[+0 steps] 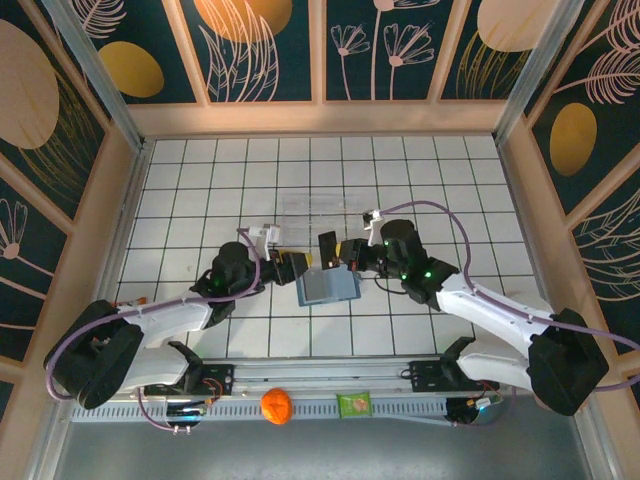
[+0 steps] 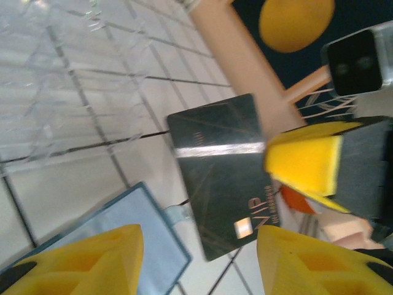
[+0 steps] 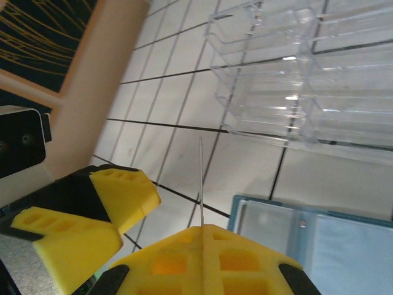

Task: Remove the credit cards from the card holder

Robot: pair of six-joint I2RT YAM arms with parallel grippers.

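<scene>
I keep moving my right gripper in until the black card's free side (image 1: 322, 252), which faces my left gripper's open fingers, is between them, and then close those fingers.
The teal-blue card holder (image 1: 327, 288) lies open on the white tiled table between the two arms, its greyish inner panel up. My right gripper (image 1: 342, 254) is shut on a black credit card (image 1: 327, 245), which it holds on edge just above the holder's far side. In the right wrist view the card (image 3: 201, 178) is a thin line rising from the closed jaws (image 3: 202, 230), with the holder (image 3: 319, 239) at lower right. My left gripper (image 1: 297, 266) stands open beside the holder (image 2: 123, 239). Its fingers (image 2: 80, 261) are spread below the black card (image 2: 224, 184) and do not touch it.
A clear plastic tray (image 1: 320, 210) lies just beyond the holder and is also seen close up (image 3: 307, 80). An orange ball (image 1: 276, 405) and a green packet (image 1: 354, 405) rest on the front rail. Wooden walls ring the table.
</scene>
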